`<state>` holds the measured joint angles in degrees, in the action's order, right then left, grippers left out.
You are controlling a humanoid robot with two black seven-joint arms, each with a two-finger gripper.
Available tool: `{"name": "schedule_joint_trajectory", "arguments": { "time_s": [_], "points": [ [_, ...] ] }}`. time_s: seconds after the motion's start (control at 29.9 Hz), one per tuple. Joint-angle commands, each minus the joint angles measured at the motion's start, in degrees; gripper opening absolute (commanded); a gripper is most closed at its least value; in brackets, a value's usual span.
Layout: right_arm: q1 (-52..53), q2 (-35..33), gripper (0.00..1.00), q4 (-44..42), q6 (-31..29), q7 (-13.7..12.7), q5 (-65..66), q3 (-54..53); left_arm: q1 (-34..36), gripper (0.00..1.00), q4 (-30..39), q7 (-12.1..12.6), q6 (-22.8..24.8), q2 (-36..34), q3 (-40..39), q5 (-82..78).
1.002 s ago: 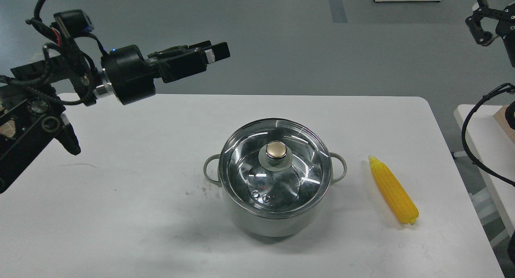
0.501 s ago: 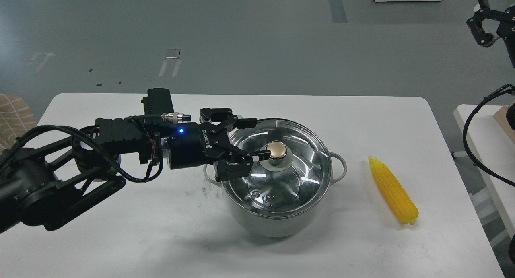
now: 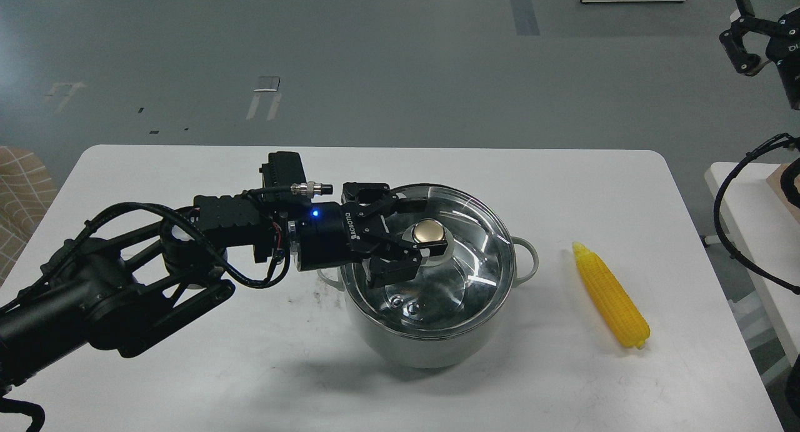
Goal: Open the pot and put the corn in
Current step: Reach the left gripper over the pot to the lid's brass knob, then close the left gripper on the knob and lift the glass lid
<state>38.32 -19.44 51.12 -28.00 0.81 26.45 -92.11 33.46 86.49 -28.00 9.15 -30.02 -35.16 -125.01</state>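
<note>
I should expect an empty pot (image 3: 427,349) when I lift the glass lid by its gold knob, because only dark, shiny metal (image 3: 455,300) can be seen through the lid.
The pale grey-green pot (image 3: 409,351) stands on the white table (image 3: 187,369), right of centre, with its glass lid (image 3: 475,276) on it. The lid's gold knob (image 3: 429,232) is at its middle. My left gripper (image 3: 424,227) reaches in from the left, low over the lid. It is open, with one finger behind the knob and one in front, the near finger close against the knob's base. The yellow corn (image 3: 612,304) lies on the table to the right of the pot. My right gripper (image 3: 744,41) hangs high at the top right, far from both, too small and dark to read.
The pot's loop handles (image 3: 528,260) stick out left and right. A second white table (image 3: 750,232) with a black cable stands beyond the right edge. A patterned seat (image 3: 19,188) is at the far left. Grey floor lies behind the table.
My left arm came down from high at the left to the pot and then moved further right, so its open fingers now straddle the knob. Pot, lid and corn have not moved.
</note>
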Motion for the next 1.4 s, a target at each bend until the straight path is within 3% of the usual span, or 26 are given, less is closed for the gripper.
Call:
{"name": "schedule_joint_trajectory", "arguments": {
  "time_s": [0.0, 0.5, 0.74, 1.07, 1.24, 1.37],
  "points": [
    [0.0, 0.0, 1.0, 0.0, 0.0, 0.1, -0.1, 0.0, 0.0, 0.73, -0.4, 0.0, 0.0, 0.1, 0.1, 0.0],
    [0.0, 0.2, 1.0, 0.0, 0.0, 0.1, -0.1, 0.0, -0.1, 0.56, -1.6, 0.0, -0.1, 0.1, 1.4, 0.0],
    [0.0, 0.3, 1.0, 0.0, 0.0, 0.1, -0.1, 0.0, 0.0, 0.34, -1.5, 0.0, -0.4, 0.1, 1.3, 0.0],
    [0.0, 0.7, 1.0, 0.0, 0.0, 0.1, -0.1, 0.0, 0.4, 0.33, 2.3, 0.0, -1.1, -0.9, 1.1, 0.0],
    [0.0, 0.6, 1.0, -0.1, 0.0, 0.1, -0.1, 0.0, 1.7, 0.33, 5.2, 0.0, -1.1, -4.0, 0.2, 0.0],
    [0.1, 0.7, 1.0, 0.0, 0.0, 0.1, -0.1, 0.0, 2.2, 0.33, 5.2, 0.0, -1.1, -9.1, -5.5, 0.0]
  ]
}}
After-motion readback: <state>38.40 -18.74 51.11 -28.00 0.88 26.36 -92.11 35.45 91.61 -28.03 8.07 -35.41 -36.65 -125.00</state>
